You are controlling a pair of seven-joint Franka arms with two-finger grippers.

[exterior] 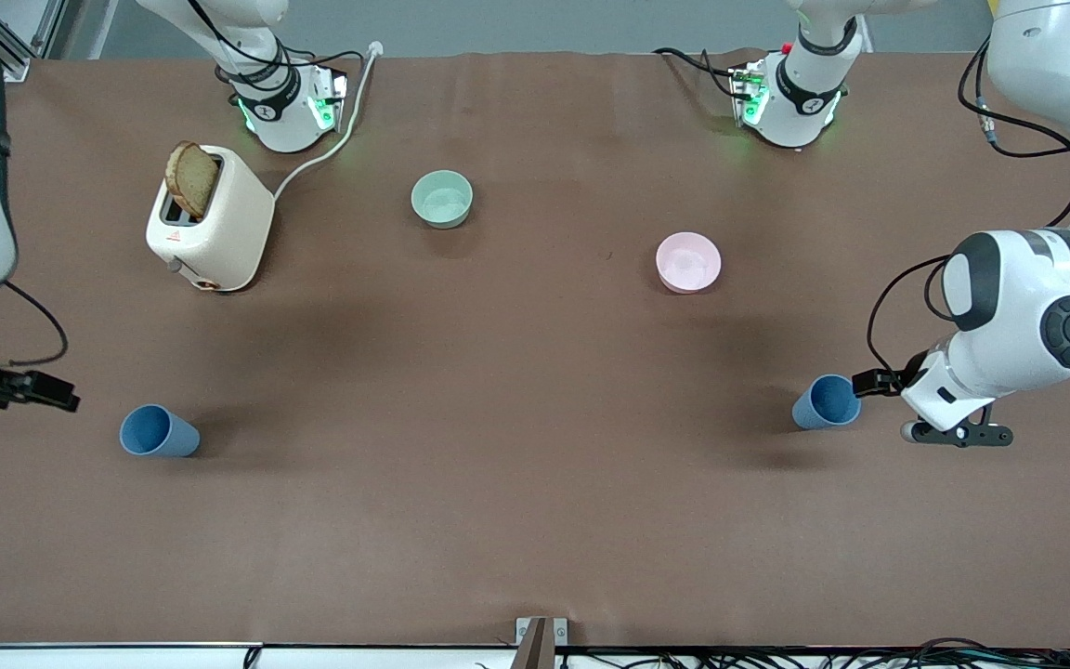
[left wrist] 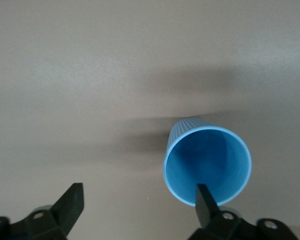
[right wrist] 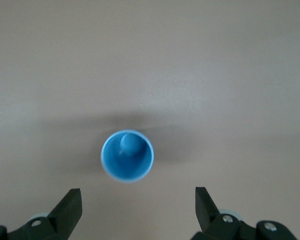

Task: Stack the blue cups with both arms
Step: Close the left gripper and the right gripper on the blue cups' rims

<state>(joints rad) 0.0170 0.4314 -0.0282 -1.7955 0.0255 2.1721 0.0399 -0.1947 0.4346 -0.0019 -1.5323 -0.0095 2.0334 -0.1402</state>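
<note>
The blue cup [exterior: 160, 431] will go almost all the way into the other cup when I lower it, because the narrow base [exterior: 188, 439] looks smaller than the wide rim.
Two blue cups stand upright on the brown table. One cup [exterior: 159, 432] is toward the right arm's end, the other cup [exterior: 826, 401] toward the left arm's end. My left gripper [exterior: 886, 407] is open and empty, low beside its cup. In the left wrist view the cup [left wrist: 207, 165] lies off to one side of the gripper [left wrist: 140, 200], and one fingertip [left wrist: 205, 200] overlaps its rim. My right gripper [exterior: 6, 416] is open and empty, up beside the other cup. In the right wrist view that cup [right wrist: 127, 156] lies ahead of the open gripper [right wrist: 138, 205].
A cream toaster [exterior: 210, 223] with a slice of bread [exterior: 191, 178] stands near the right arm's base, its white cable running to the table's edge. A mint-green bowl [exterior: 442, 198] and a pink bowl [exterior: 688, 261] sit farther from the front camera than the cups.
</note>
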